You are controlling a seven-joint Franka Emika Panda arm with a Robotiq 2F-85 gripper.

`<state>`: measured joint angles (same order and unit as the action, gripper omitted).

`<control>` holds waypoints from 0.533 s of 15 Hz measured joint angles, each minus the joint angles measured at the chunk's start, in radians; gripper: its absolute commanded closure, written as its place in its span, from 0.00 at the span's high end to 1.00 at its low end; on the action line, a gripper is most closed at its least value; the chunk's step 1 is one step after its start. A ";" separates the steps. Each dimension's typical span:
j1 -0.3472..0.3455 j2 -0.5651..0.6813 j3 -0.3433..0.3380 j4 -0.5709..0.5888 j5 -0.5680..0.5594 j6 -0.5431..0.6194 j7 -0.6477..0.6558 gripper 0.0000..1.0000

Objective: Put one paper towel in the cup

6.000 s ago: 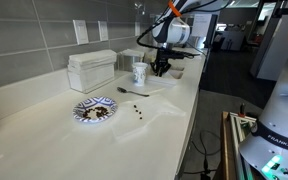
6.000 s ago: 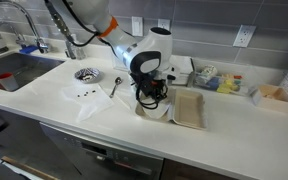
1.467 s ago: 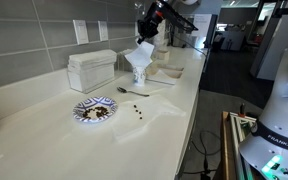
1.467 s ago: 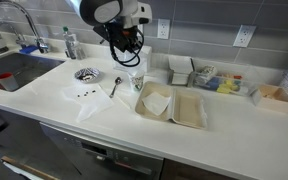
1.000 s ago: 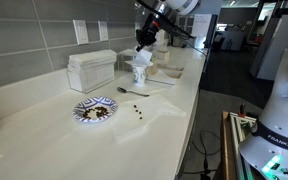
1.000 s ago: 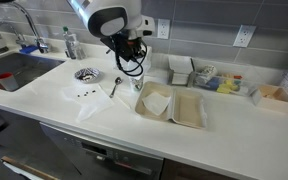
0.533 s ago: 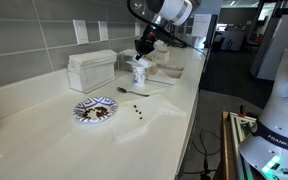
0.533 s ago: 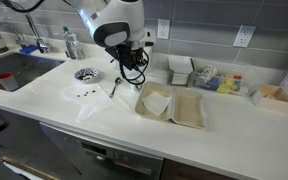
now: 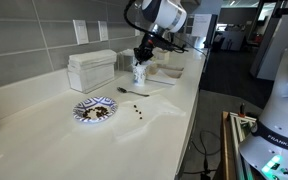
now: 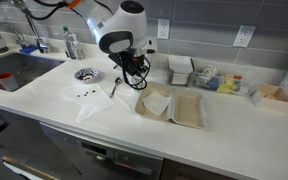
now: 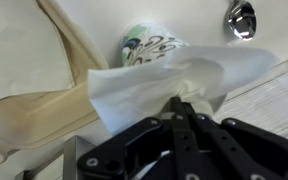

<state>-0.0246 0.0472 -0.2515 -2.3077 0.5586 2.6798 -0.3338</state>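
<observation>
The paper towel spreads wide (image 11: 122, 87) beyond the cup's rim, so next my gripper grabs the towel again, lifts it and pushes it down into the cup's opening (image 11: 186, 73).
The cup (image 9: 139, 74) is a small white paper cup with bluish markings, standing on the counter beside the ribbed white block; it also shows in the wrist view (image 11: 149, 48). My gripper (image 9: 143, 54) is right above the cup, shut on a white paper towel (image 11: 174, 80) that hangs down onto the cup's mouth. In the wrist view the fingers (image 11: 180, 108) meet on the towel, which covers much of the cup. In an exterior view the gripper (image 10: 136, 69) hides the cup.
A ribbed white block (image 9: 91, 70), a blue-patterned plate (image 9: 94, 109) and a spoon (image 9: 134, 92) lie near the cup. An open beige takeaway box (image 10: 171, 105) sits beside it. A sink (image 10: 9, 68) is at the counter's end.
My gripper has come down with the paper towel from high above the counter to just over the cup. The towel now touches the cup's mouth.
</observation>
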 measured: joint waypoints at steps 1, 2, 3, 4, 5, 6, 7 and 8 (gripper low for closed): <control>0.000 0.010 0.000 0.002 -0.002 0.000 0.000 0.00; 0.000 0.020 0.000 0.003 -0.003 0.000 0.000 0.00; 0.000 0.028 0.000 0.005 -0.004 0.000 0.000 0.00; 0.000 0.036 0.000 0.006 -0.006 0.000 0.000 0.00; 0.000 0.043 0.000 0.008 -0.009 0.000 0.001 0.00; 0.000 0.050 -0.001 0.010 -0.013 0.000 0.001 0.00; 0.000 0.055 -0.002 0.013 -0.016 0.000 0.001 0.00; 0.000 0.060 -0.003 0.016 -0.023 0.000 0.001 0.00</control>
<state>-0.0247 0.1076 -0.2542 -2.2916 0.5353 2.6798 -0.3323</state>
